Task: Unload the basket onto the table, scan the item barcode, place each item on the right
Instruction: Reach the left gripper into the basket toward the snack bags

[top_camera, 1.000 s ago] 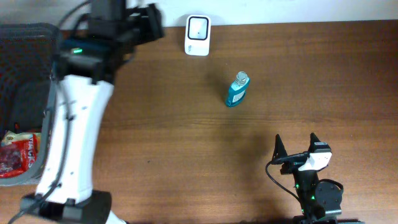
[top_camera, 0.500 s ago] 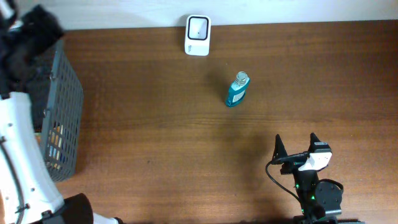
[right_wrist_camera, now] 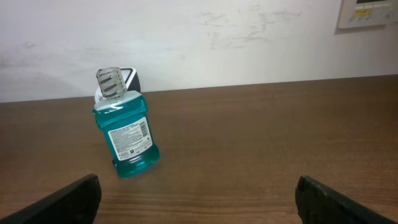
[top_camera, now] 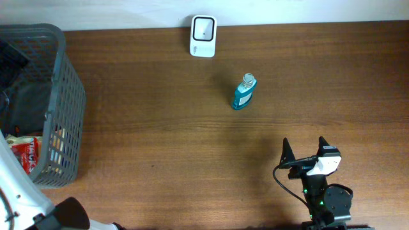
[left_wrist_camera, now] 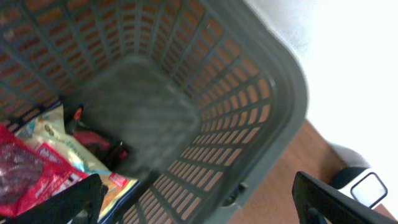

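Observation:
The grey basket's top (top_camera: 32, 105) is open above the red sweets packet and the yellow pack of cleaning wipes, so the robot's left gripper goes on down and closes across the packets' middle (top_camera: 27, 151).
A teal mouthwash bottle (top_camera: 243, 94) with a clear cap stands on the brown table, its white label facing my right wrist camera (right_wrist_camera: 124, 137). The white barcode scanner (top_camera: 203, 28) sits at the table's far edge, partly behind the bottle (right_wrist_camera: 132, 78) in the right wrist view. My right gripper (top_camera: 303, 144) rests open near the front edge, well short of the bottle, nothing between its fingers (right_wrist_camera: 198, 186). My left gripper (left_wrist_camera: 196, 186) hangs open and empty over the grey basket (left_wrist_camera: 292, 93). In the overhead view, the left gripper itself cannot be made out.
The grey mesh basket (top_camera: 70, 96) stands at the table's left end, holding a red sweets packet, a pale yellow pack of cleaning wipes (left_wrist_camera: 31, 174) and a dark flat item (left_wrist_camera: 137, 118). The white left arm (top_camera: 19, 191) crosses the lower left corner. The scanner (left_wrist_camera: 368, 186) shows beyond the basket rim.
My left arm has swung from over the table's back left to above the basket, uncovering it in the overhead view. Right arm, bottle and scanner have not moved.

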Motion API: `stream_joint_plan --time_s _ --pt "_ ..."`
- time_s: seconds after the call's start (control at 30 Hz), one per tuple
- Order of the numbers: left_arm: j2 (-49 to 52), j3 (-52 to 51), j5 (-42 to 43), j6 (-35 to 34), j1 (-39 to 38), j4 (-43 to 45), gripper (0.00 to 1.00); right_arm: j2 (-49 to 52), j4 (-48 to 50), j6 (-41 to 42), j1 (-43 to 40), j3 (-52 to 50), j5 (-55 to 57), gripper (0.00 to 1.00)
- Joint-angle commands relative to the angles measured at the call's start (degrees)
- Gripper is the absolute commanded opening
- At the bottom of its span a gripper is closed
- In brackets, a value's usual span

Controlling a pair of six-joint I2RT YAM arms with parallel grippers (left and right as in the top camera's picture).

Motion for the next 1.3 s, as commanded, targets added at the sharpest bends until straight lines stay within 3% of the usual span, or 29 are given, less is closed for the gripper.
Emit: stream_joint_plan --time_s 0.0,0.13,0.3,0.47,0.67,1.27 --pt "3.7 0.3 0.2 0.5 0.1 -2.3 0.99 -0.3 -0.4 0.4 -0.5 -0.3 0.3 0.99" --pt "6.2 0.3 -1.2 0.5 0.1 -4.1 0.99 -0.3 -0.4 0.4 -0.5 -0.3 0.3 0.99" --pt "9.0 0.3 -10.3 0.2 0.1 -4.1 0.99 -0.3 -0.4 0.4 -0.5 -0.3 0.3 0.99" --pt "11.6 0.3 -17.4 -9.5 0.4 -6.1 1.0 -0.3 -0.4 0.4 -0.5 -0.3 0.3 0.99" --pt "14.2 0.3 -19.4 -20.0 3.5 -10.0 0.99 -0.3 -0.4 0.4 -0.5 -0.3 0.3 0.99" --pt "26.2 -4.1 -19.4 -21.3 7.8 -13.0 0.99 -0.3 -0.4 0.4 -0.5 -0.3 0.3 0.99"
